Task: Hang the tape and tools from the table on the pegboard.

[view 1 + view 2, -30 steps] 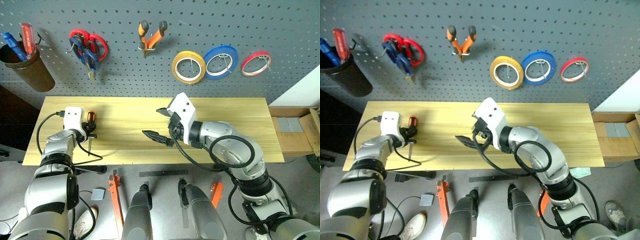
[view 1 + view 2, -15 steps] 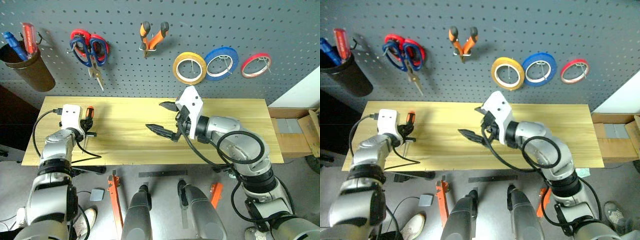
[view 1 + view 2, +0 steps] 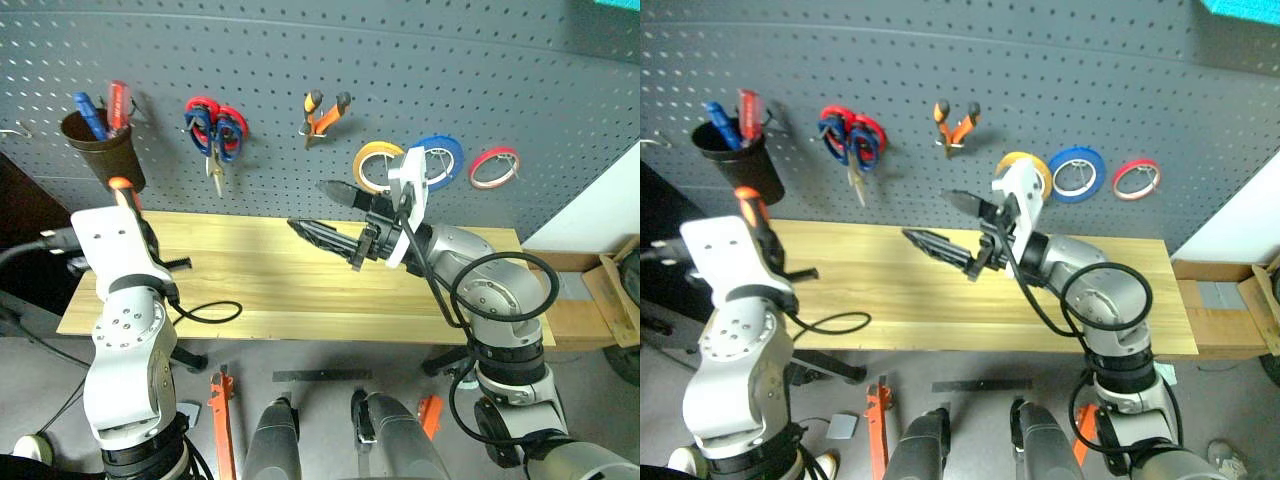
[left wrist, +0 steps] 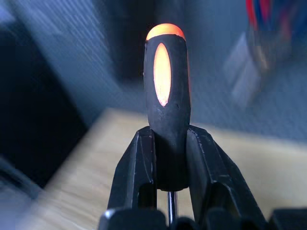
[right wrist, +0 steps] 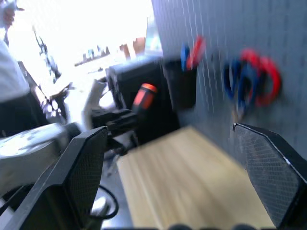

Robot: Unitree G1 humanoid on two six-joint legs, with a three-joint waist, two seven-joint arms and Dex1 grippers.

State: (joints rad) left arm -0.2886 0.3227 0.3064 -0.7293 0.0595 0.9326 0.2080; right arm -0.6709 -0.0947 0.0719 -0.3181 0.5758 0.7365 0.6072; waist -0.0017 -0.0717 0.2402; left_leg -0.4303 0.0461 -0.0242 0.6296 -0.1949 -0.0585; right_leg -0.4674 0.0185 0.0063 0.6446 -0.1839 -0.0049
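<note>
My left gripper has the screwdriver's handle (image 3: 123, 188) lower than the brown cup's opening (image 3: 83, 126), so it should raise the screwdriver high above the cup before lowering it in.
My left gripper (image 4: 170, 134) is shut on the black-and-orange handle of the screwdriver (image 4: 165, 96). It holds the screwdriver (image 3: 121, 190) upright above the left end of the table (image 3: 250, 290), just below the brown cup. My right gripper (image 3: 320, 212) hangs open over the middle of the table, pointing left, with nothing between its fingers. On the pegboard (image 3: 250, 60) hang the yellow tape (image 3: 378, 165), the orange-handled pliers (image 3: 322, 115) and the dark-handled scissors (image 3: 210, 140), which overlap a red-handled pair.
A brown cup (image 3: 100, 150) with a blue and a red tool hangs at the pegboard's left. A blue roll (image 3: 440, 160) and a small red roll (image 3: 494, 167) hang right of the yellow tape. A black cable (image 3: 205, 312) on my left arm loops in the air. Cardboard boxes (image 3: 610, 290) sit at the right.
My left gripper has lifted the screwdriver off the table, up toward the cup. My right gripper has risen a little. The camera has tilted upward.
</note>
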